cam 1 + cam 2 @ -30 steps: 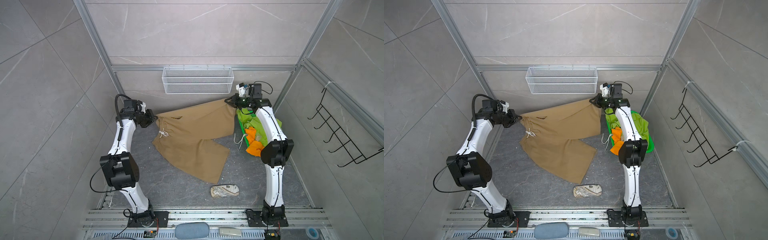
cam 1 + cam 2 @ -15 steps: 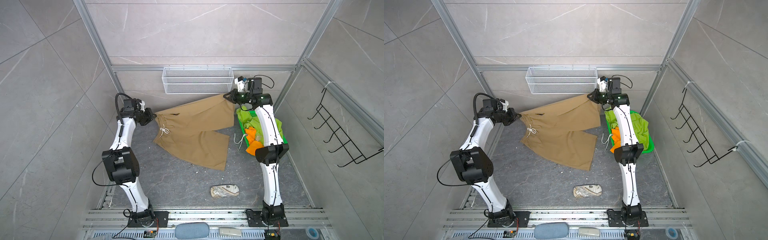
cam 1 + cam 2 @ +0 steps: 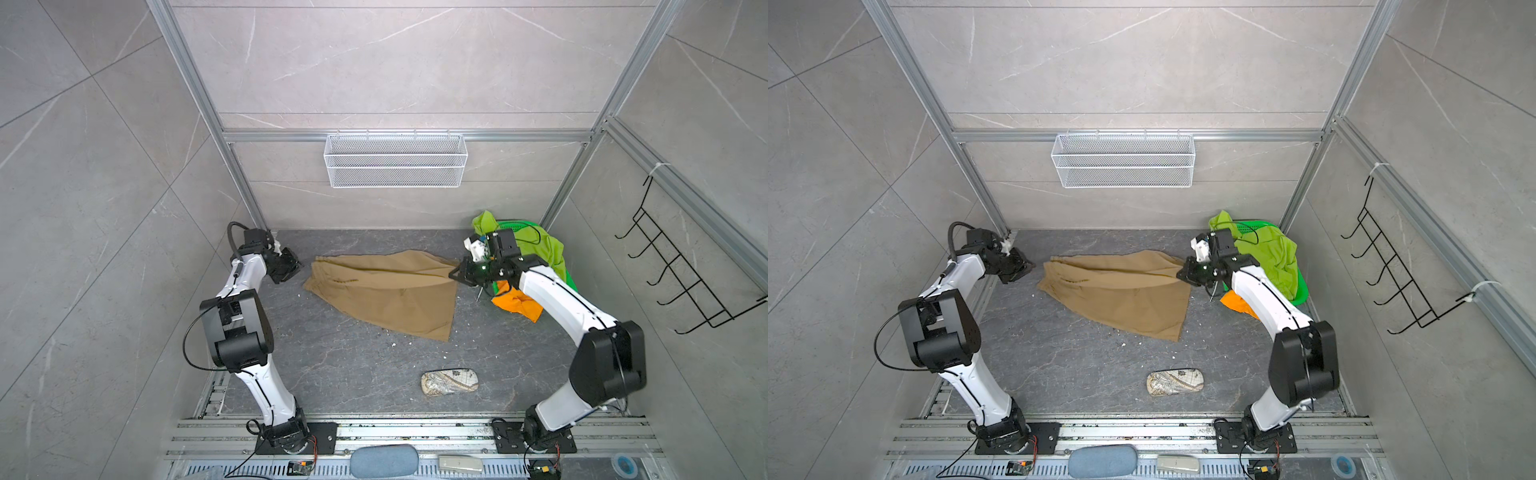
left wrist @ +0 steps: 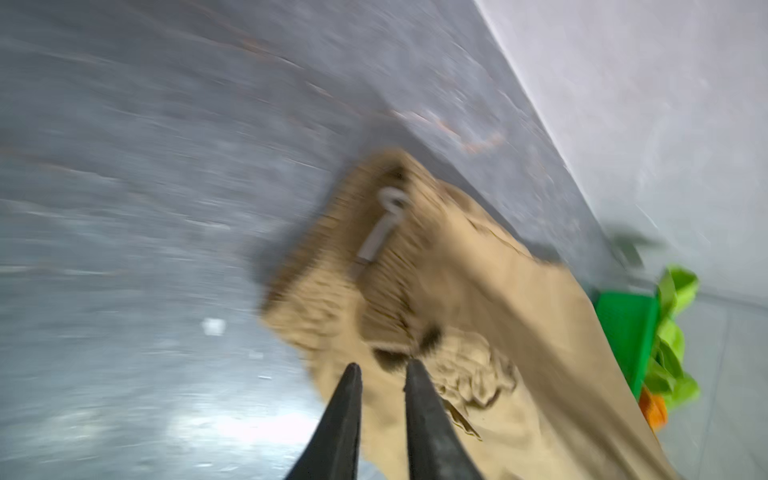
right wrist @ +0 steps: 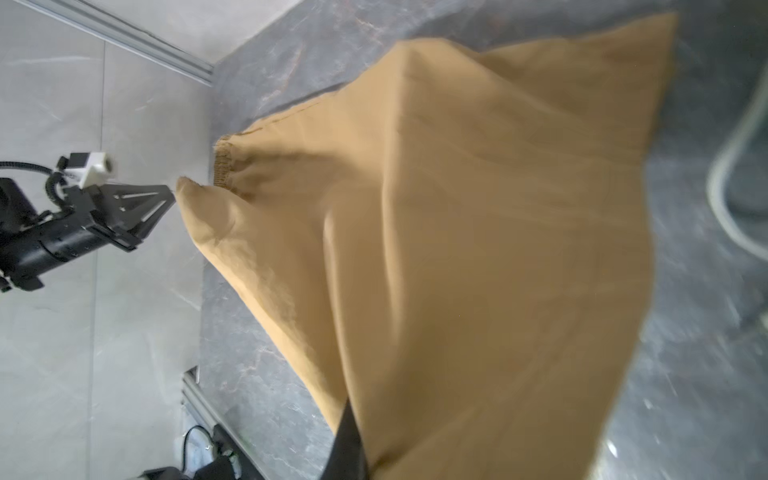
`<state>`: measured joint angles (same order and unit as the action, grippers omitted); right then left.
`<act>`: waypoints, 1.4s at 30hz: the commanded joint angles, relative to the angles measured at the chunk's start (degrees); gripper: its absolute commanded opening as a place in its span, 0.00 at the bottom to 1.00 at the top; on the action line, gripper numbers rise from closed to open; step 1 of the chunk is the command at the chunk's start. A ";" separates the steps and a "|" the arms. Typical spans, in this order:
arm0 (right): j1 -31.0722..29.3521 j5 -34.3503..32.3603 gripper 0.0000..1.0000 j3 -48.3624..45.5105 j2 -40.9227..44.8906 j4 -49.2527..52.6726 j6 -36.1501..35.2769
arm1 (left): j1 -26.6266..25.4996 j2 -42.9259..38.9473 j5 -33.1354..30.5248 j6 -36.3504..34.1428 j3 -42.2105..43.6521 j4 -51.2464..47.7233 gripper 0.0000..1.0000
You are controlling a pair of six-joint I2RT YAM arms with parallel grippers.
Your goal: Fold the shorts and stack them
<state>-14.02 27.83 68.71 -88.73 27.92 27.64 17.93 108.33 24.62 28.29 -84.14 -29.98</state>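
The hem in my right gripper is far beyond the lower leg's corner [image 3: 444, 333]. I should move the hem back toward my base while my left gripper pinches the waistband corner [image 3: 308, 285].
The tan shorts [image 3: 382, 291] [image 3: 1121, 291] lie on the dark floor, one leg folded over the other, waistband to the left. My right gripper [image 3: 457, 274] [image 3: 1185, 272] is shut on their leg hem at the right. In the right wrist view the cloth [image 5: 478, 249] hides all but one finger [image 5: 349, 440]. My left gripper [image 3: 293, 266] [image 3: 1025, 266] [image 4: 384, 368] is just off the waistband corner, jaws a little open with nothing between them. The waistband and drawstring [image 4: 382, 224] show beyond them. The lime green shorts [image 3: 536, 245] drape over the basket, and the orange shorts [image 3: 517, 303] lie in it, hanging over its edge.
A green plastic basket [image 3: 1250, 226] stands in the back right corner. A patterned pouch [image 3: 449, 382] lies on the floor near the front. A white wire basket [image 3: 395, 160] hangs on the back wall and a black hook rack [image 3: 685, 266] on the right wall.
The right gripper came down and forward with the hem, and the raised leg now lies over the other. The left gripper opened and let go of the waistband.
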 commanded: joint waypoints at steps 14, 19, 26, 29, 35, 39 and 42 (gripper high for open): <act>-8.20 -4.98 0.00 -18.24 -1.34 -14.45 5.19 | 3.05 -11.85 18.86 22.71 23.60 20.67 1.00; -8.21 -5.30 0.00 -16.58 -2.40 -14.49 4.81 | -0.25 -15.73 18.26 27.99 30.57 24.02 0.99; -8.16 -5.29 0.00 -17.02 -2.86 -15.69 5.36 | -4.37 -12.62 17.75 30.44 33.06 28.07 0.88; -8.18 -5.34 0.00 -16.89 -2.94 -15.85 5.36 | -4.75 -11.73 16.55 30.85 33.72 29.17 0.81; -8.20 -5.38 0.00 -16.17 -3.27 -16.06 5.32 | -5.34 -8.51 15.37 32.08 33.32 32.63 0.65; -8.15 -5.25 0.00 -15.49 -3.46 -15.78 5.23 | -5.72 -6.88 14.67 32.13 32.88 33.64 0.56; -8.00 -5.25 0.00 -14.71 -3.72 -15.40 5.07 | -5.83 -5.89 14.49 31.59 31.44 33.89 0.33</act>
<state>-22.15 23.29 52.18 -91.46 12.97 32.84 12.36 101.86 39.27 60.10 -50.15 1.80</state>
